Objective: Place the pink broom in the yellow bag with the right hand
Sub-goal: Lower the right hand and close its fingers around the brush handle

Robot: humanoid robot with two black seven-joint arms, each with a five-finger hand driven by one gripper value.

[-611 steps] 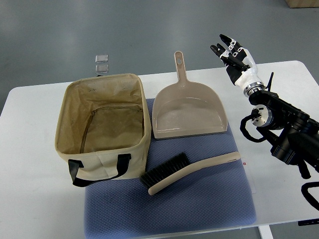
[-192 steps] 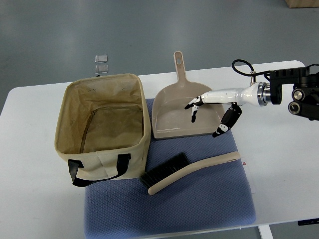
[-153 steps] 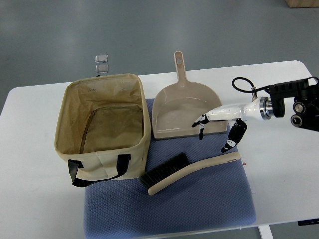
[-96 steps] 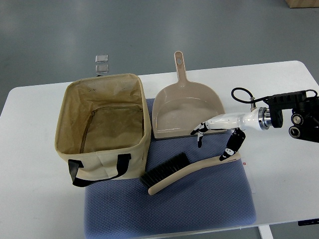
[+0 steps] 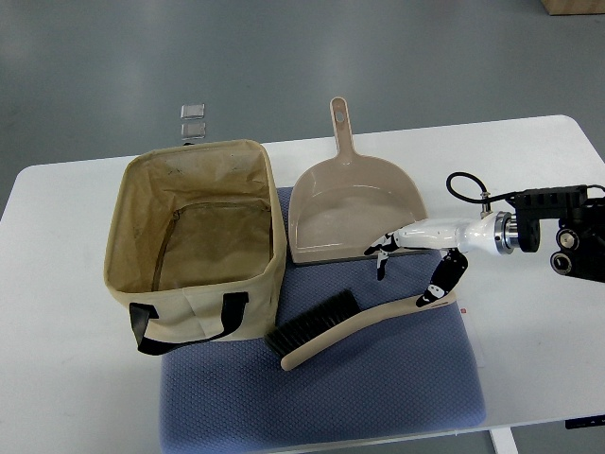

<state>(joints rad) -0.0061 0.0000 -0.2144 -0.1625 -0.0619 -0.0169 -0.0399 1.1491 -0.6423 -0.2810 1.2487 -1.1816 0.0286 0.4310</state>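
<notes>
The broom's handle will lean out over the bag's rim when I lower the pink broom [image 5: 364,324] in, because the broom is longer than the yellow bag's opening [image 5: 200,218].
The broom [image 5: 354,323] is pale pink-beige with black bristles. It lies on the blue mat [image 5: 397,388], bristles toward the bag, handle pointing right. The yellow fabric bag [image 5: 194,241] stands open at the left and holds nothing I can see. My right hand [image 5: 408,274] comes in from the right and hovers just above the handle's right end. Its fingers [image 5: 383,251] are spread, the thumb [image 5: 440,282] almost touching the handle. It holds nothing. The left arm is out of view.
A beige dustpan [image 5: 354,208] lies on the far part of the mat, handle pointing away, right beside the hand. Two small clear squares [image 5: 193,121] lie on the floor beyond the white table [image 5: 57,378]. The table's right edge is near my forearm.
My right hand has swung down from high at the right, crossed the dustpan and dropped toward the broom handle's right end. The broom has not moved.
</notes>
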